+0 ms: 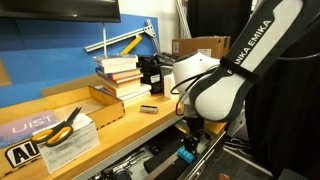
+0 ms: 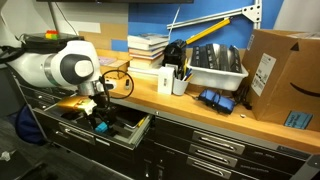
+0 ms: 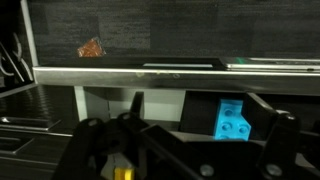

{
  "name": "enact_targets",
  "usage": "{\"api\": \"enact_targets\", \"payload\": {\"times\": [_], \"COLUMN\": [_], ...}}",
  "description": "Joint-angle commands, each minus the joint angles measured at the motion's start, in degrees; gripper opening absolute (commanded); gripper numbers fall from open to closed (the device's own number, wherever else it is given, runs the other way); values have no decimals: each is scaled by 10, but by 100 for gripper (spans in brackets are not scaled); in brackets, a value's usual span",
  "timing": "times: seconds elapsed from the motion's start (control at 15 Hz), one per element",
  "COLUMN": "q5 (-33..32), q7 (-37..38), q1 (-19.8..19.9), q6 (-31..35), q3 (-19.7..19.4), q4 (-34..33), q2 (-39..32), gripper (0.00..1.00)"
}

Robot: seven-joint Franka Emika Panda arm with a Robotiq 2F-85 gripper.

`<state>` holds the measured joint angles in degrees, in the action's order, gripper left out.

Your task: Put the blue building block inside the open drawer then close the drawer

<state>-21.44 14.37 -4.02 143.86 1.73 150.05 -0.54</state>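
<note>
I can see the blue building block (image 3: 232, 119) inside the drawer. My gripper above the drawer's front edge (image 3: 185, 77) should move out past it, lower and push the front shut.
The blue building block (image 3: 230, 120) is small, light blue and studded, and lies in the open drawer below my gripper's (image 3: 228, 104) black fingers. The gripper is open. In both exterior views the gripper (image 1: 187, 147) (image 2: 100, 119) hangs low in front of the workbench, open above the front edge of the open drawer (image 2: 137, 134). The drawer is wide, shallow and black, and is pulled out below the wooden benchtop; it also shows in an exterior view (image 1: 150, 162). The drawer's inside is dark and only partly hidden by the arm.
On the benchtop are a stack of books (image 1: 122, 75), orange-handled scissors (image 1: 62, 125), a white bin (image 2: 215, 65), a white cup of pens (image 2: 172, 76) and a cardboard box (image 2: 282, 75). Closed black-fronted drawers (image 2: 215, 147) stand beside the open one.
</note>
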Motion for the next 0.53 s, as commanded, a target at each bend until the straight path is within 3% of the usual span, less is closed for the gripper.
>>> {"api": "enact_targets", "payload": {"times": [0.0, 0.27, 0.47], "q5": [42, 105, 116], "q7": [-53, -127, -148], "q1": [14, 22, 26], "q6": [-51, -114, -149], "q3": [-3, -7, -8], "q4": [22, 14, 17], "q2": [49, 35, 16], "gripper": [100, 100, 100]}}
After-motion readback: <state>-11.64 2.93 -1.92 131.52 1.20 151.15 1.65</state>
